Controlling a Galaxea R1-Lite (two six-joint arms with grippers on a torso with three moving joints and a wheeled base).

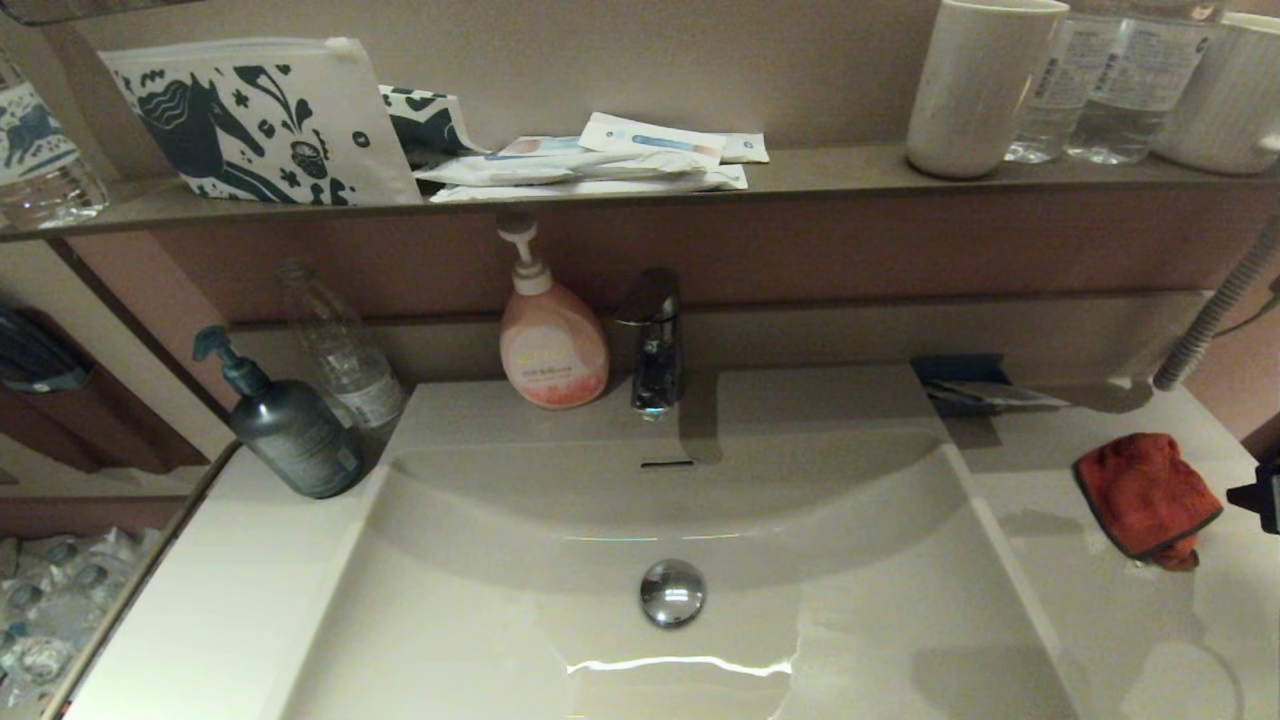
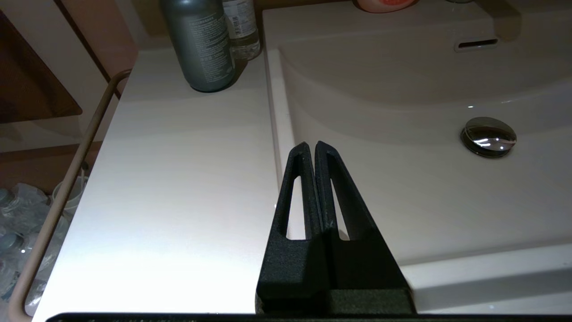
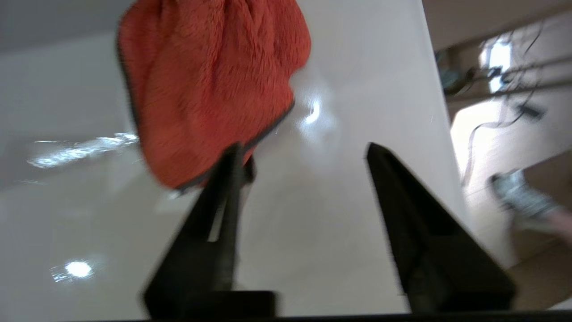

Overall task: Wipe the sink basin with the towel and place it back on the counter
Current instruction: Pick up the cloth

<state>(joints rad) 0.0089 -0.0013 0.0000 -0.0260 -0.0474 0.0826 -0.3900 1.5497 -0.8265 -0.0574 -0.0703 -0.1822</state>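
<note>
I should keep my wide-open right gripper going over the red-orange towel (image 1: pixel 1146 504) and close it on its folds (image 1: pixel 1152 466). The towel is bunched up away from the dark packet.
The red-orange towel (image 1: pixel 1146 496) lies bunched on the off-white counter (image 1: pixel 1060 560) to the right of the sink basin (image 1: pixel 560 560). In the right wrist view the towel (image 3: pixel 210 85) sits just beyond one fingertip. My right gripper (image 3: pixel 301 152) is open over bare counter (image 3: pixel 313 223), with nothing between its fingers; only its dark tip (image 1: pixel 1262 495) shows at the head view's right edge. My left gripper (image 2: pixel 311 145) is shut and empty, parked above the basin's left rim (image 2: pixel 279 134). The chrome drain stopper (image 1: pixel 672 592) sits in the basin's middle.
A grey pump bottle (image 1: pixel 285 425) and a clear bottle (image 1: pixel 340 345) stand at the counter's back left. A pink soap dispenser (image 1: pixel 552 345) and the faucet (image 1: pixel 652 335) are behind the basin. A dark packet (image 1: pixel 975 392) lies behind the towel. The shelf (image 1: pixel 820 170) above holds cups, pouches and bottles.
</note>
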